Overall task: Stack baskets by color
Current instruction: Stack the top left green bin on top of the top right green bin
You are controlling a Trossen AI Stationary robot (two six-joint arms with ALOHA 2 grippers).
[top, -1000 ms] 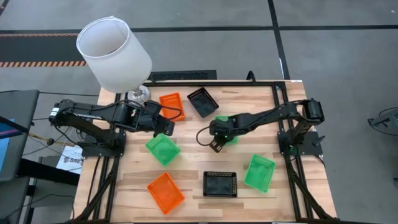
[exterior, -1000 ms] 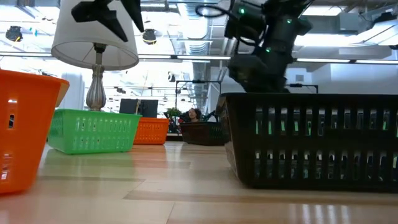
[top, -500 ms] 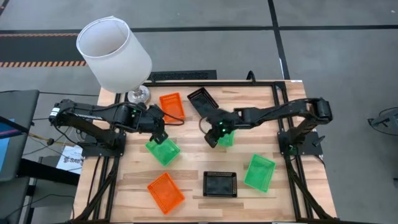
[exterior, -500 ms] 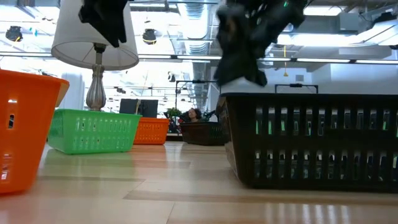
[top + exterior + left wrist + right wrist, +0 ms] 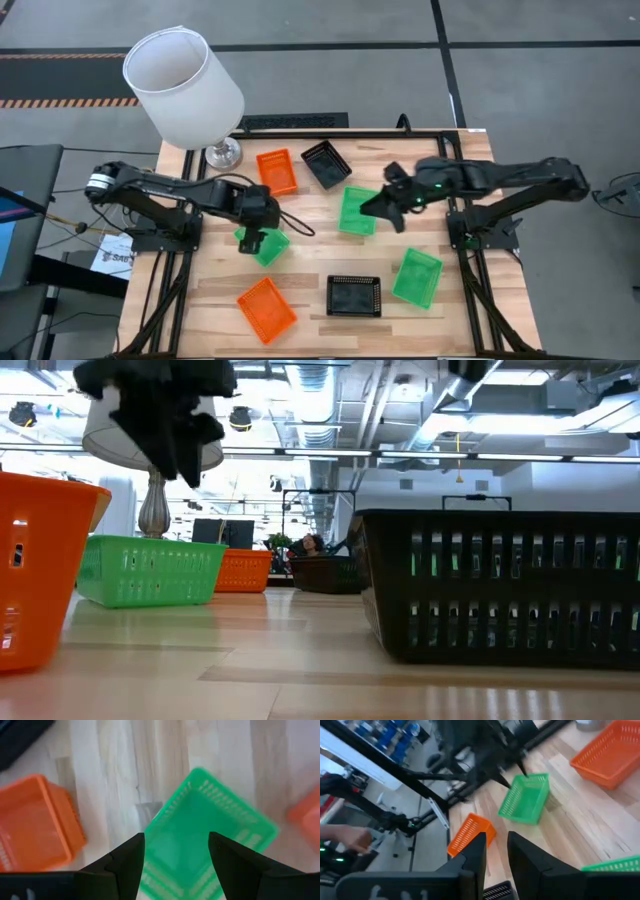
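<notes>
The left gripper's fingers hang over the inside of the green basket (image 5: 200, 822), so the robot should turn them to straddle the green basket's far rim (image 5: 171, 802) before it closes them.
My left gripper (image 5: 250, 238) hangs open, pointing down, over a green basket (image 5: 266, 246) on the table's left half. In the left wrist view its fingers (image 5: 131, 862) stand apart above that basket (image 5: 210, 827); the low view shows my left gripper (image 5: 165, 435) clear above the basket (image 5: 150, 570). My right gripper (image 5: 385, 205) is shut and raised, right of a second green basket (image 5: 355, 211) at the centre. A third green basket (image 5: 417, 277) lies near right. Orange baskets (image 5: 277, 171) (image 5: 266, 308) and black baskets (image 5: 326, 163) (image 5: 355, 295) rest flat on the wood.
A white lampshade on its lamp (image 5: 185, 85) stands at the far left corner. Black frame rails (image 5: 455, 150) run along the table's sides. Bare wood lies between the centre green basket and the near black one.
My left gripper has gone from beside the far orange basket toward the near edge, sunk over the left green basket and rolled about its own line. My right gripper has risen and drawn back toward the right edge, off the centre green basket, which stays on the table.
</notes>
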